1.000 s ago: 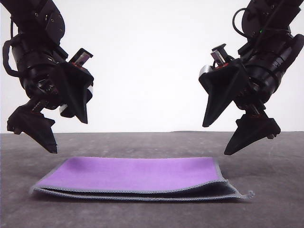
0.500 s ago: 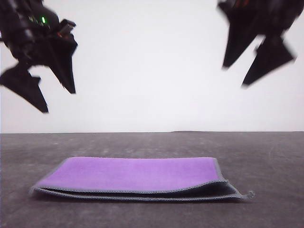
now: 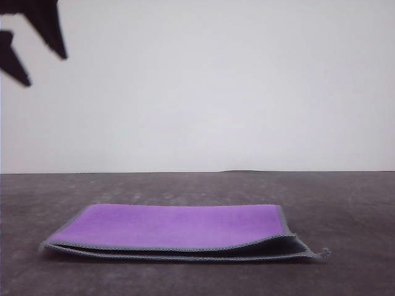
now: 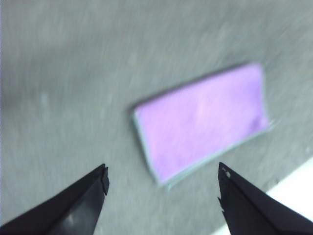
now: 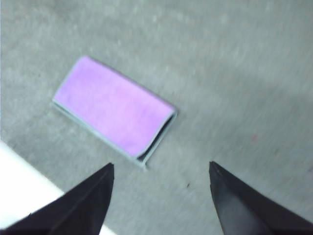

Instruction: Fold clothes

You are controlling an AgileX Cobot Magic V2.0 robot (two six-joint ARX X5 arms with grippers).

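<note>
I expect the clothes (image 3: pixel 176 226) to keep a puffy, rounded bend when I fold the lifted edge over, because the upper layer arches above a dark gap (image 3: pixel 274 248).
The clothes (image 3: pixel 176 229) lie folded in half on the grey table, purple side up, with grey stitched edging and a frayed corner at the front right. My left gripper (image 3: pixel 34 52) is high at the top left, its fingers apart and empty. From the left wrist view the clothes (image 4: pixel 203 120) lie far below the open left gripper (image 4: pixel 162 177). In the right wrist view the clothes (image 5: pixel 112 105) also lie far below, and the right gripper (image 5: pixel 161 169) is open with nothing between its fingers.
The grey table top (image 3: pixel 345 203) stretches around the cloth on all sides. A white band (image 5: pixel 19 171) beyond the table's edge runs past the cloth's long side in the right wrist view, and a white band (image 4: pixel 293 181) does in the left wrist view.
Both arms have risen away from the cloth. The right gripper has left the front view and the left one is nearly out at the top left. The cloth has not moved.
</note>
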